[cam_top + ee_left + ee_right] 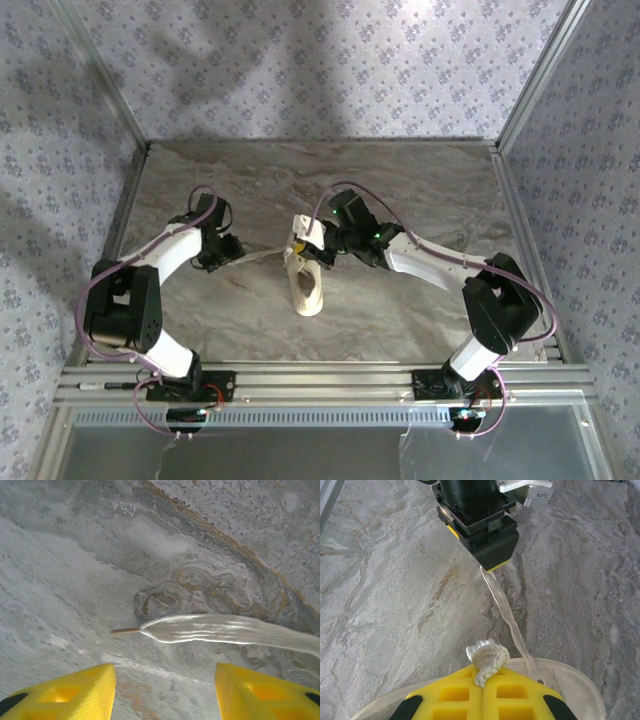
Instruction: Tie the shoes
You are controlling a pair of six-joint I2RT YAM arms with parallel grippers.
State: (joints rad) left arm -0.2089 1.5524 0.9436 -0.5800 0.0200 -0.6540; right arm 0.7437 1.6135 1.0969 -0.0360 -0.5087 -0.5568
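Note:
The lace's brown tip (pixel 126 630) is within my left gripper's span, so I should move that gripper toward the shoe and grasp the flat lace (pixel 207 628) behind its tip.
The cream sneaker (pixel 305 278) stands mid-table, toe toward the far edge; its rim (pixel 575 687) shows under my right fingers. My right gripper (pixel 484 676) hovers over the shoe's top, shut on a knotted end of white lace (pixel 489 658). Another flat white lace (pixel 506 615) runs left from the shoe across the marble to my left gripper (pixel 487 542). In the left wrist view this lace's end (pixel 220 629), with a brown tip (pixel 125 630), lies on the table just ahead of my open left gripper (pixel 165 690), untouched by the yellow fingers (pixel 75 692).
A marble-patterned tabletop (pixel 250 180) is enclosed by patterned walls with metal frame posts (pixel 130 210). An aluminium rail (pixel 320 385) runs along the near edge by the arm bases.

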